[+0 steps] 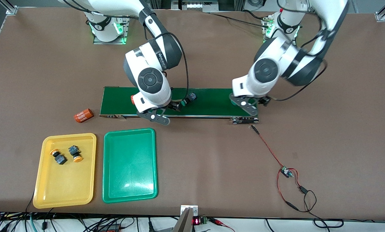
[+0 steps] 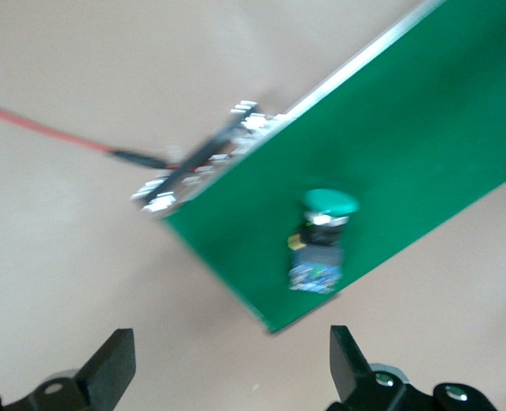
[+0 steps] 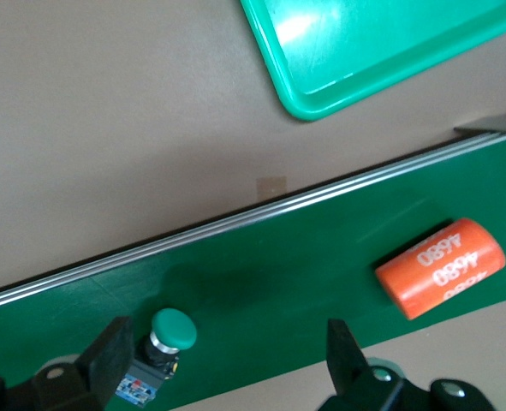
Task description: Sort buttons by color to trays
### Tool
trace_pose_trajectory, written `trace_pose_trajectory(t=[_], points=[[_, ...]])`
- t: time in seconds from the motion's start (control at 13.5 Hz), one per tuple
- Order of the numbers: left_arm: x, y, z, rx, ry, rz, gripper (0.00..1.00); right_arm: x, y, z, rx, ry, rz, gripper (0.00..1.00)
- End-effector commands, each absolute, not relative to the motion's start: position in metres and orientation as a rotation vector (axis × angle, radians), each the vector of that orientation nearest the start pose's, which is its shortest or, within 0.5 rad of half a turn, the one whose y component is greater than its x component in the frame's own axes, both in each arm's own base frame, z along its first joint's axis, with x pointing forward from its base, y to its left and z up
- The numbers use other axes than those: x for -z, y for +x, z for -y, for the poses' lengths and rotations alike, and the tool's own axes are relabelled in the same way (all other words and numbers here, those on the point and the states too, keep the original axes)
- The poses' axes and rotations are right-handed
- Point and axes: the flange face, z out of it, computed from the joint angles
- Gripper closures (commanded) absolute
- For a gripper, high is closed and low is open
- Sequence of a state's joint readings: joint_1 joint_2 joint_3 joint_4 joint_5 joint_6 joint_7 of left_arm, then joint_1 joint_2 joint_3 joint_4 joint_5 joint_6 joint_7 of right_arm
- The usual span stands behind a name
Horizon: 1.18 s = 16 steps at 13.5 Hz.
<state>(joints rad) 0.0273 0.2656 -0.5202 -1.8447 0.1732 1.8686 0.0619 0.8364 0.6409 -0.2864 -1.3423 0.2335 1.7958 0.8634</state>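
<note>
The orange cylinder on the belt [image 3: 441, 268] will also ride off while the robot carries the button, because an orange cylinder [image 1: 83, 115] lies past the belt's end.
Two yellow-capped buttons [image 1: 58, 157] [image 1: 75, 153] lie in the yellow tray [image 1: 65, 183]. The green tray [image 1: 129, 166] beside it holds nothing. A green-capped button [image 1: 187, 99] lies on the dark-green belt [image 1: 211, 103]. In the right wrist view this button [image 3: 163, 347] sits just inside one finger of my right gripper [image 3: 227, 360], which is open. Another green-capped button [image 2: 321, 235] lies on its side near the belt's end toward the left arm. My left gripper [image 2: 233, 368] hangs open above that end, nothing between its fingers.
One orange numbered cylinder [image 3: 441, 267] lies on the belt beside my right gripper; another [image 1: 83, 115] lies on the table off the belt's end toward the right arm. A red wire [image 1: 269, 151] with a small board [image 1: 287, 172] trails from the belt's other end toward the front camera.
</note>
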Motion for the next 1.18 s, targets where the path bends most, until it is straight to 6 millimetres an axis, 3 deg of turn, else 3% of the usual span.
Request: trace_pose_trajectory(t=[0.0,0.3,0.44,0.59,0.74,1.11], points=[[-0.429,0.546,0.197,-0.196,-2.951,-0.757,0.0,-0.33,0.557,-0.44,-0.254,-3.147,-0.666,0.0],[-0.488,0.574,0.116,-0.027,-3.047,-0.474,0.0,-0.306,0.55,-0.451,-0.255,-3.124,-0.882,0.0],[-0.502,0.58,0.074,0.008,-3.081,-0.361,0.0,-0.293,0.533,-0.466,-0.261,-3.134,-0.949,0.0],[-0.512,0.578,0.065,0.033,-3.075,-0.338,0.0,-0.284,0.523,-0.471,-0.264,-3.149,-0.969,0.0],[-0.517,0.579,0.038,0.048,-3.086,-0.262,0.0,-0.278,0.521,-0.469,-0.277,-3.156,-0.977,0.0],[-0.527,0.577,0.02,0.081,-3.164,-0.14,0.0,-0.244,0.505,-0.47,-0.227,-3.143,-0.981,0.0]])
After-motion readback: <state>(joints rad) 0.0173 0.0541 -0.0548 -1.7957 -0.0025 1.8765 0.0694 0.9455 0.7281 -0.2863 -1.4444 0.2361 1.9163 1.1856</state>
